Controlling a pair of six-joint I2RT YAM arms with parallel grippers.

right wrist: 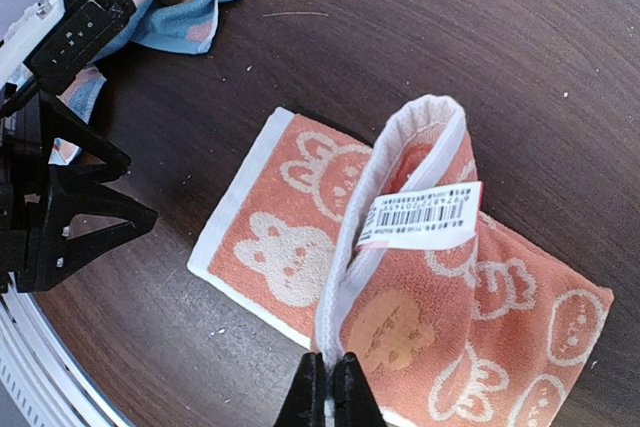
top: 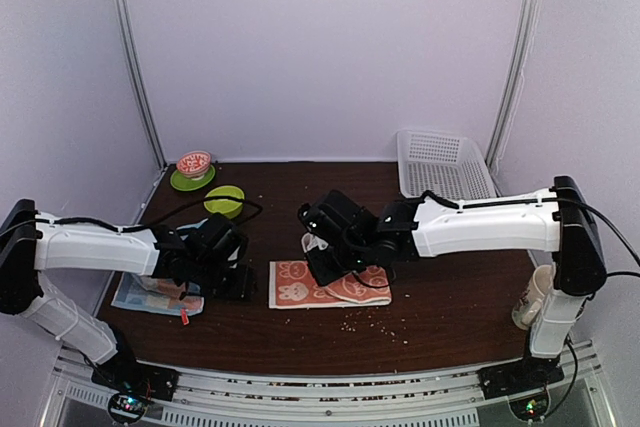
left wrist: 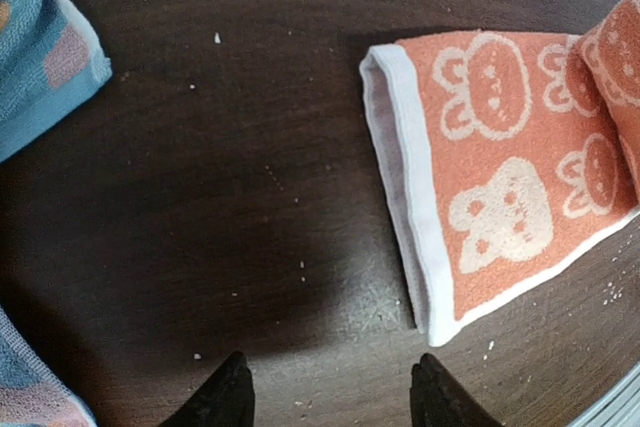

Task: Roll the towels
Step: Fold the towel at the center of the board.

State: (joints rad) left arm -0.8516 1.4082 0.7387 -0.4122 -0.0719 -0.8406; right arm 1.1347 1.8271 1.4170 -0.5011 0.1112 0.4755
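The held white hem (right wrist: 347, 247) is parallel to the orange towel's flat edge (right wrist: 241, 192), so my right gripper goes on bringing the hem over until the two meet, and then lets go.
The small orange towel (top: 300, 287) with white rabbit print lies at the table's middle. My right gripper (right wrist: 330, 392) is shut on its white hem, and the lifted right part is folded over the flat part, showing a barcode label (right wrist: 420, 212). From above, the right gripper (top: 325, 267) sits over the towel's right half. My left gripper (left wrist: 335, 392) is open over bare wood just left of the orange towel (left wrist: 500, 177), with nothing between its fingers. The light-blue towel (top: 150, 297) lies crumpled at the left, partly under the left arm, and also shows as the blue cloth (left wrist: 40, 57) in the left wrist view.
A green plate with a red-and-white bowl (top: 193, 165) and a green disc (top: 224, 199) stand at the back left. A white basket (top: 442, 162) is at the back right. A paper cup (top: 533, 297) stands by the right arm's base. Crumbs (top: 375, 322) dot the near table.
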